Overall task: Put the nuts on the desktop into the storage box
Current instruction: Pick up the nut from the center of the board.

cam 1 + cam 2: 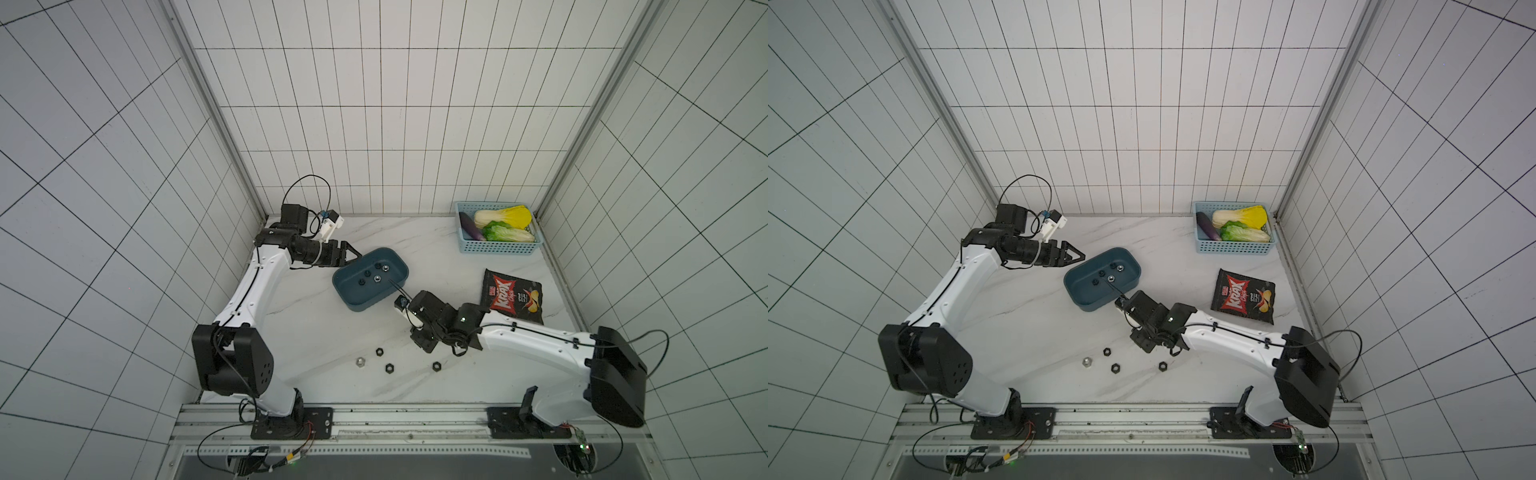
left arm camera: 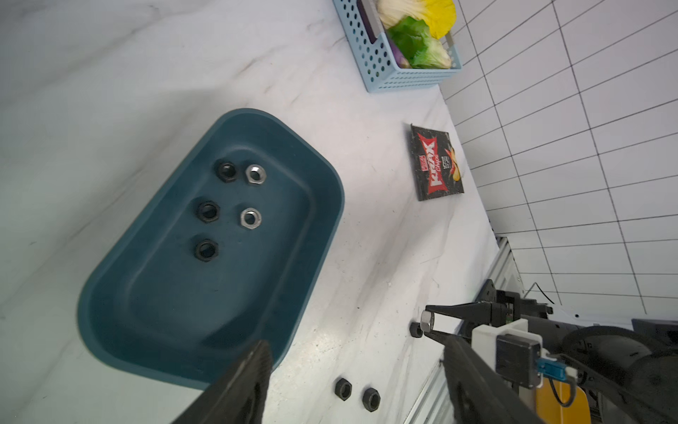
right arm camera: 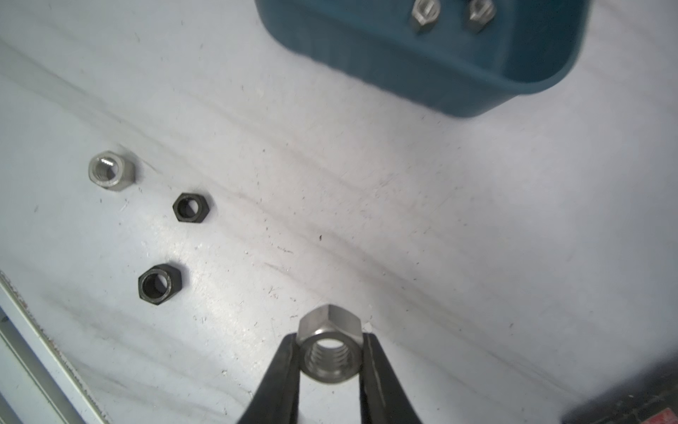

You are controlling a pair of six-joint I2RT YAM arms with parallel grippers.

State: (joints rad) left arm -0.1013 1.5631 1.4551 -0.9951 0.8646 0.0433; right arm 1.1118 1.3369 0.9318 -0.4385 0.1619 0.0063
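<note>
The storage box's empty end (image 1: 353, 290) lies by my open left gripper, so next my left gripper takes the silver nut (image 2: 427, 321) from my right gripper and sets it there.
My right gripper (image 3: 330, 343) is shut on a silver nut (image 3: 329, 323) and holds it well above the desktop (image 1: 324, 324), near the front side of the storage box (image 1: 361, 305). In both top views this gripper (image 1: 426, 347) points to the back left, at the storage box's front edge. Several more nuts lie loose nearby: a silver one (image 1: 360, 362) and two black ones (image 1: 379, 351) (image 1: 389, 368). The teal box (image 2: 330, 176) holds several nuts, black (image 2: 208, 212) and silver (image 2: 250, 218). My left gripper (image 1: 357, 254) hangs open and empty at the box's left end.
A light blue basket (image 1: 496, 247) of vegetables stands in the back right corner. A black chips bag (image 1: 513, 299) lies flat behind the right arm. A metal rail (image 1: 374, 419) runs along the desktop's front edge.
</note>
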